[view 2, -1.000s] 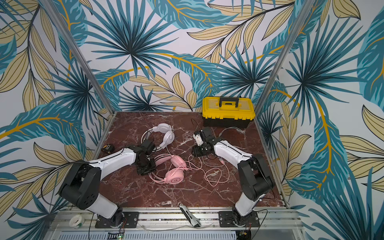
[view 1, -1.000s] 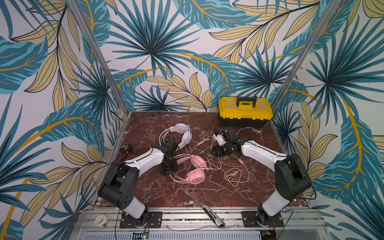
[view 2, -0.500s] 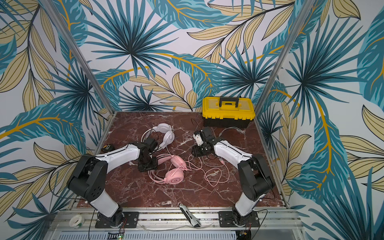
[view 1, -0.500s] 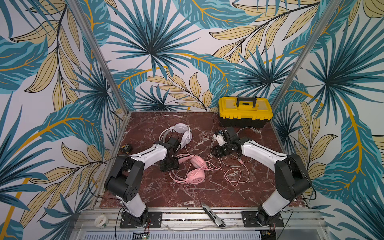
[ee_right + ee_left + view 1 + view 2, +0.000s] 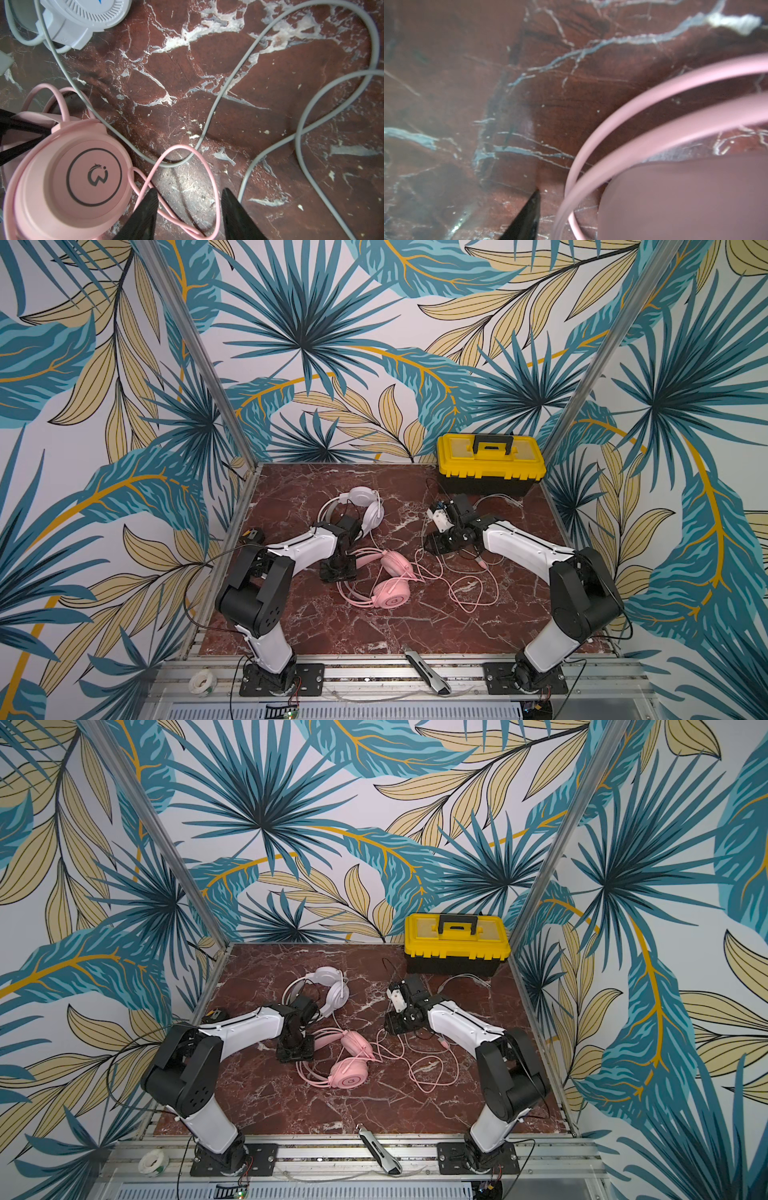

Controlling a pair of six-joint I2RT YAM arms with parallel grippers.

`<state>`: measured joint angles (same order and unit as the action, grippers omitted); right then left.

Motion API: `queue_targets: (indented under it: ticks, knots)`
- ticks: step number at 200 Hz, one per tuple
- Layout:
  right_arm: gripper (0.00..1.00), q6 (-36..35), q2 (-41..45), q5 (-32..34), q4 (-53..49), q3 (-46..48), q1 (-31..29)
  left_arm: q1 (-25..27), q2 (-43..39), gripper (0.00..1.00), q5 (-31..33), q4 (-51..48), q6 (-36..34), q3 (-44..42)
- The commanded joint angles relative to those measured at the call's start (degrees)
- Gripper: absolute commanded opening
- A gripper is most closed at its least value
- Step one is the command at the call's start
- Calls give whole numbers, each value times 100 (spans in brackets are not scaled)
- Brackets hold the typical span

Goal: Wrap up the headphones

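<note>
Next, I regrip the headband snugly [image 5: 572, 196] with my left gripper before my right gripper wraps the cable, because my left gripper's finger is clear of the pink headband.
The pink headphones [image 5: 392, 597] lie mid-table with their cable [image 5: 469, 593] in loose loops to the right. My left gripper [image 5: 338, 570] sits low at the headband's left end and is open. In the left wrist view only one finger [image 5: 527, 216] shows; pink padding hides the other. My right gripper [image 5: 189, 197] is open just above the table, right of the pink earcup [image 5: 68, 172], with a cable loop lying loose between its fingers. The white headphones [image 5: 365, 497] rest behind, and their grey cable [image 5: 228, 87] trails across the marble.
A yellow and black toolbox [image 5: 490, 460] stands at the back right. A utility knife [image 5: 428, 672] and a tape roll [image 5: 201, 682] lie on the front rail. A small black object [image 5: 253, 535] sits at the table's left edge. Patterned walls close in three sides.
The left arm's elbow has swung up and in toward the table while its gripper stayed at the pink headband. The right arm has not moved.
</note>
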<state>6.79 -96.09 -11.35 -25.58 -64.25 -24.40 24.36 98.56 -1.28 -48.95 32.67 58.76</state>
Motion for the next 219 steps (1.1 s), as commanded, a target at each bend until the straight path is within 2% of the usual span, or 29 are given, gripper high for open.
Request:
queue_targets:
  ticks: [1,27,66,106,130,209,219]
  knots:
    - [51,-107,148,173,-266,89,-8,25,107,46,-109,42,60,-119]
    - [52,-64,463,221,-206,392,-7,26,130,45,-185,38,57,-135]
    - [52,-72,752,256,-287,683,-6,25,-127,60,-493,40,38,-257]
    - [52,-61,763,220,-314,721,-5,64,-91,61,-569,44,47,-357]
    - [52,-72,856,150,-345,745,-4,107,119,53,-511,68,32,-332]
    - [53,-152,2097,-144,-487,1399,-73,102,487,10,-337,78,55,-118]
    - [54,-145,2263,-133,-542,1460,-154,96,514,9,-337,77,78,-89]
